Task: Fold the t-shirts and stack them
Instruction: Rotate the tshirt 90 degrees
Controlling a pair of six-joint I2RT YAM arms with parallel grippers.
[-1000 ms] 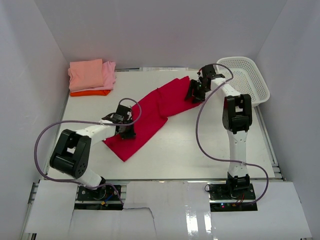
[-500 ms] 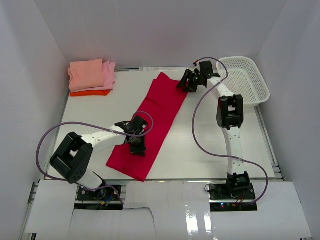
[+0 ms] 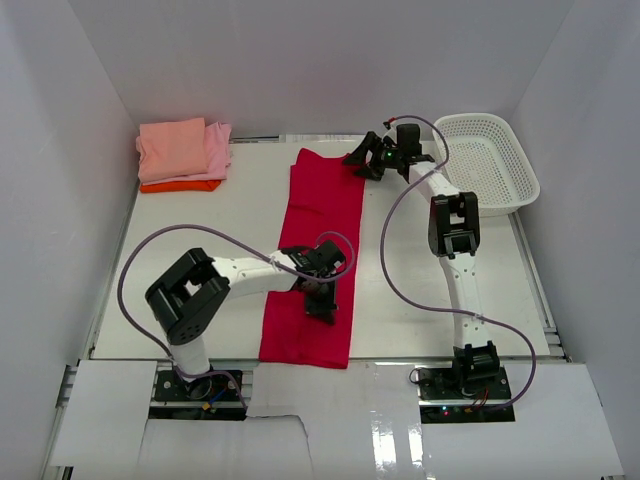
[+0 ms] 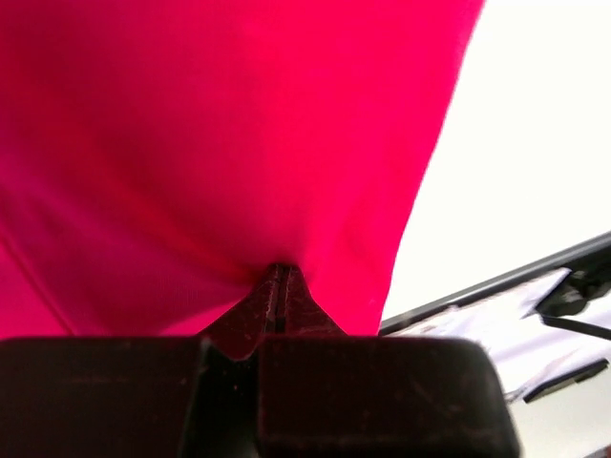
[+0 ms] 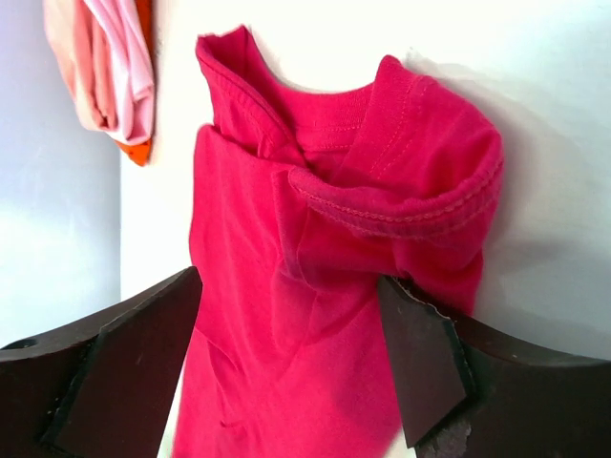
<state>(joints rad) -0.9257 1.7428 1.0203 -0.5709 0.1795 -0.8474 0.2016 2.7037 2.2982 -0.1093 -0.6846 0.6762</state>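
Note:
I keep pulling the t-shirt's hem toward the basket side point(image 3: 370, 305) with my left gripper's closed fingers on the slanting red strip point(image 3: 302, 325) until it lines up with the collar.
The crimson-red t-shirt point(image 3: 315, 235) lies as a long narrow strip down the middle of the table, collar end far, hem end near the front edge. My left gripper point(image 3: 322, 302) rests on its near part, shut and holding none of the red cloth point(image 4: 210, 143); its closed tips point(image 4: 277, 279) press down on the fabric. My right gripper point(image 3: 362, 162) hovers at the far collar end, jaws wide open astride the bunched sleeve and collar point(image 5: 382, 181), gripping nothing. Folded salmon-pink and light pink t-shirts point(image 3: 183, 148) sit stacked on an orange one point(image 3: 180, 186) at the far left.
A white lattice basket point(image 3: 492, 160) stands at the far right, just beyond the right arm. White walls enclose the table on three sides. The left arm's cable loops above the table's left half. The table's front rail point(image 4: 496, 286) shows just past the shirt's edge.
The left gripper has dragged the shirt's near end rightward and toward the front edge, straightening it from a diagonal. The right gripper has opened, letting go of the collar end.

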